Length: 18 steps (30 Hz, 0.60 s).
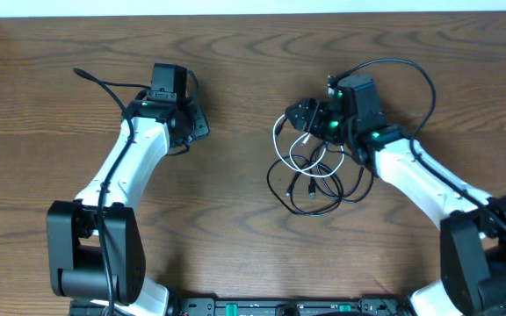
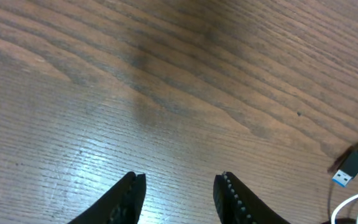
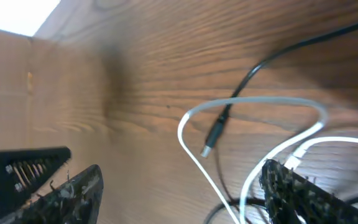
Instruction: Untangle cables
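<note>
The white cable (image 2: 345, 202) curves clear of the blue-tipped USB plug (image 2: 350, 166), so I expect the plug to stay put when I pull the white cable away.
The cables lie tangled on the wooden table right of centre, a black cable (image 1: 299, 209) looped through a white cable (image 1: 277, 132). My right gripper (image 1: 299, 114) hangs open over the tangle's upper left part. In the right wrist view its jaws (image 3: 182, 171) stand wide apart, with strands of the white cable (image 3: 253, 101) running between them, ungripped. The black cable's small plug (image 3: 215, 134) lies just beyond. My left gripper (image 1: 198, 123) is well to the left of the tangle. It is open (image 2: 182, 177) over bare wood, holding nothing.
A blue-tipped USB plug (image 2: 348, 171) and a bit of white cord (image 2: 353, 208) show at the right edge of the left wrist view. A thick black arm wire (image 1: 411, 75) arcs behind the right wrist. The table's far edge (image 1: 253, 12) meets a white wall.
</note>
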Each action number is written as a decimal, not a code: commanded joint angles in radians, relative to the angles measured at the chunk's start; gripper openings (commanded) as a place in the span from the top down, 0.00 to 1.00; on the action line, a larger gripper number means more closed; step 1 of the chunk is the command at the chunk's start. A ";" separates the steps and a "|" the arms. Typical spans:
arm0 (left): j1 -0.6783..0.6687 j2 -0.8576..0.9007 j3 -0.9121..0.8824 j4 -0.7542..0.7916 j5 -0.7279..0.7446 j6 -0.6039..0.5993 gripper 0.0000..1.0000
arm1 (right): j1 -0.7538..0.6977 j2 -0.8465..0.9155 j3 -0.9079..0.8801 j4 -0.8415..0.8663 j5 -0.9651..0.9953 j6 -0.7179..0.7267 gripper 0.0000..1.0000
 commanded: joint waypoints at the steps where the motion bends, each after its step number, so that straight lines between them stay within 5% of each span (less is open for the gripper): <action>1: 0.004 0.010 -0.009 0.002 -0.013 -0.002 0.57 | 0.019 0.065 0.010 0.042 0.016 0.135 0.22; 7: 0.004 0.010 -0.009 0.002 -0.013 -0.002 0.55 | 0.020 0.205 0.010 0.290 0.026 0.368 0.25; 13: 0.004 0.010 -0.009 0.002 -0.013 -0.002 0.54 | 0.020 0.320 0.010 0.562 0.030 0.390 0.35; 14: 0.004 0.010 -0.009 0.002 -0.013 -0.002 0.54 | 0.020 0.331 0.010 0.580 0.034 0.389 0.43; 17: 0.004 0.010 -0.009 0.005 -0.013 -0.002 0.53 | 0.021 0.344 0.010 0.585 0.024 0.385 0.98; 18: 0.004 0.010 -0.009 0.005 -0.013 -0.002 0.53 | 0.021 0.344 0.010 0.584 0.005 0.374 0.99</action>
